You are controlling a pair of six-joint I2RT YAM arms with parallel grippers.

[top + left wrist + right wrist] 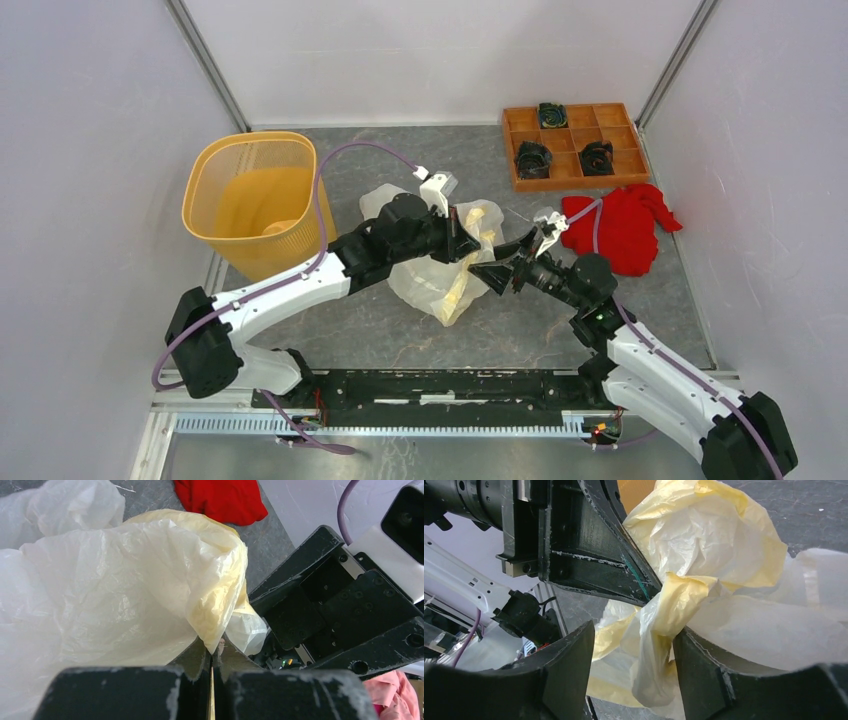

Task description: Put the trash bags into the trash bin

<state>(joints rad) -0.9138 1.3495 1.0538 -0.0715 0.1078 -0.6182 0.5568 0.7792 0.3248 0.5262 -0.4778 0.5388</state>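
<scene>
With the trash bin [255, 205] far from the trash bag, my right gripper should take the trash bag's hanging strand [660, 642], so my left gripper can pull the bin closer.
The crinkly cream-white trash bag [432, 278] lies bunched on the table's middle, right of the orange-yellow lattice trash bin [255, 195], which stands upright at the left. My left gripper [474, 243] is shut on a yellowish fold of the bag [125, 580]; in the left wrist view its jaws [216, 650] pinch the fold's tip. My right gripper [496, 270] is open, facing the left one. In the right wrist view its gripper [634, 650] straddles a hanging strand of the bag [704, 535], with the right finger [704, 675] touching it. The left gripper's fingers [594, 555] show just above.
A flat orange compartment tray [620, 150] holding black parts sits at the back right. A red cloth [615, 228] lies in front of it, also in the left wrist view [220, 500]. White walls enclose the table on three sides.
</scene>
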